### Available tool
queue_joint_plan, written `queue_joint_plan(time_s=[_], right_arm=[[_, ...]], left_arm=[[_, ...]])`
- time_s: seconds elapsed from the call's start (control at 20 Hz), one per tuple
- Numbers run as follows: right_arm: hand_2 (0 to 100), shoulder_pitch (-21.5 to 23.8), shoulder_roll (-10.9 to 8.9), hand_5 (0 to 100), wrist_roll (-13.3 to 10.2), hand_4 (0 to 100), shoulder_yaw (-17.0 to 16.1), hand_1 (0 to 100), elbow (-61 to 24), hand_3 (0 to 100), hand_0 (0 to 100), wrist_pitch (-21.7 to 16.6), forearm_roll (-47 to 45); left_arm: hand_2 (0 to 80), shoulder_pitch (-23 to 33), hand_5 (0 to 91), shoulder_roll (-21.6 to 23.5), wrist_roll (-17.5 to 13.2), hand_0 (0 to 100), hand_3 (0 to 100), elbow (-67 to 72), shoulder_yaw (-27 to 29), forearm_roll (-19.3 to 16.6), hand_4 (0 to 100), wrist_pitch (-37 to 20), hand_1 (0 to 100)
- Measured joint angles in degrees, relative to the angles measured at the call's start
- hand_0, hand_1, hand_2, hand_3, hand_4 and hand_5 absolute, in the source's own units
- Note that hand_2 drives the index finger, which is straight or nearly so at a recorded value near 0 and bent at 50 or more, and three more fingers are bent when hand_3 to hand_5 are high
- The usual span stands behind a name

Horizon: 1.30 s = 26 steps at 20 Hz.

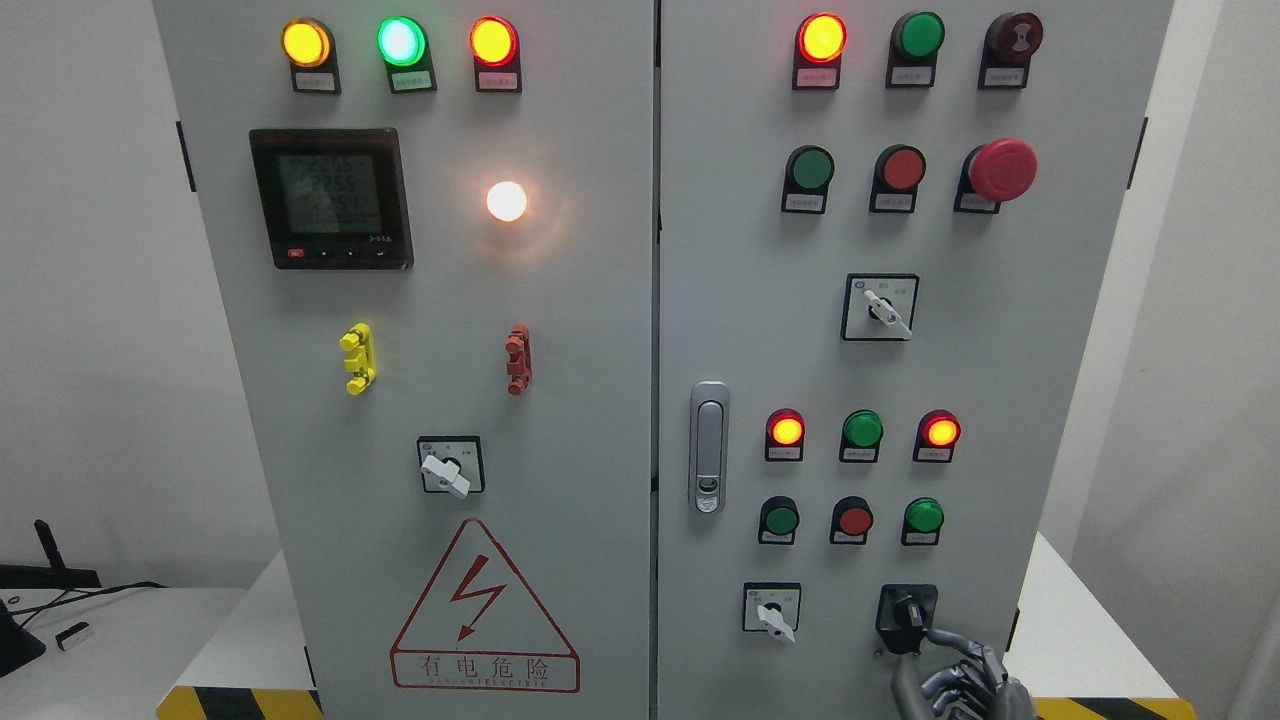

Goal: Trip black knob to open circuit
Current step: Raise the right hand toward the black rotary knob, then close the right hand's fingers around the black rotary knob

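My gripper will switch the light to green when it turns the black knob (908,618), because the red lamp (942,431) above the knob glows over a dim green lamp.
The black knob (907,614) sits on a black square plate at the lower right of the grey cabinet's right door (740,300). Its handle stands roughly upright. My right hand (958,678) rises from the bottom edge just below and to the right of the knob. Its fingers are loosely spread and hold nothing. One fingertip (933,633) reaches up to the knob's lower right side and seems to touch it. The rest of the hand is cut off by the bottom edge. No left arm shows.
A white-handled selector switch (772,612) sits left of the black knob, with three push buttons (853,520) above it. A red mushroom stop button (1002,169) projects at the upper right. The door latch (708,447) stands mid-cabinet. Black-yellow hazard tape (1100,708) marks the base.
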Motion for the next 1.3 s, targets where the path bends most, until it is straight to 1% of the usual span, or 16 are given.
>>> queue_joint_plan(time_s=[1.3], right_arm=[[42, -0.6, 0.06, 100, 0.0, 89, 0.0, 78, 0.3, 80, 38, 1.0, 0.0]], left_arm=[[0.0, 0.0, 0.0, 0.0, 0.0, 12, 0, 0.0, 0.0, 0.0, 0, 0.0, 39]])
